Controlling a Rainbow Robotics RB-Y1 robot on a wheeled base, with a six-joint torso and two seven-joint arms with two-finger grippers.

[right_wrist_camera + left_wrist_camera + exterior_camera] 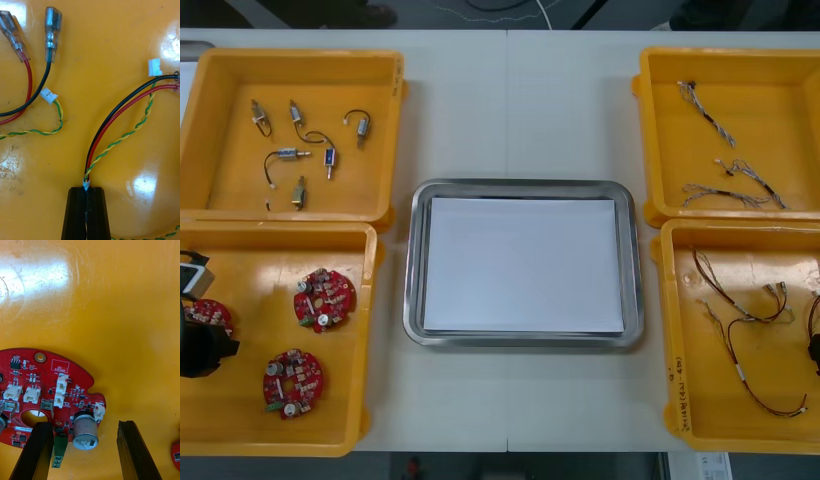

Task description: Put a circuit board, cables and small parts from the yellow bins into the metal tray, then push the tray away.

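My gripper will bring the whole board along when it lifts the cylinder, since the grey cylinder's black base (83,414) sits on the red circuit board (209,315).
In the near left yellow bin (250,270), my left gripper (195,345) hangs over a round red circuit board (208,315). In the left wrist view the left gripper (83,423) is open, and the board's (45,390) edge with its grey cylinder part lies between the fingers, short of one of them. My right gripper (814,350) is low in the near right bin (740,250). There the right gripper (87,189) is shut on a cable (90,161) of black, red and twisted yellow-green wires. The metal tray (412,260), white inside, sits between the bins.
Two more boards (325,298) (292,380) lie in the near left bin. The far left bin holds small metal parts (300,150). Twisted cables (730,180) lie in the far right bin. Another cable with clear-sleeved terminals (50,33) lies beside the gripped one.
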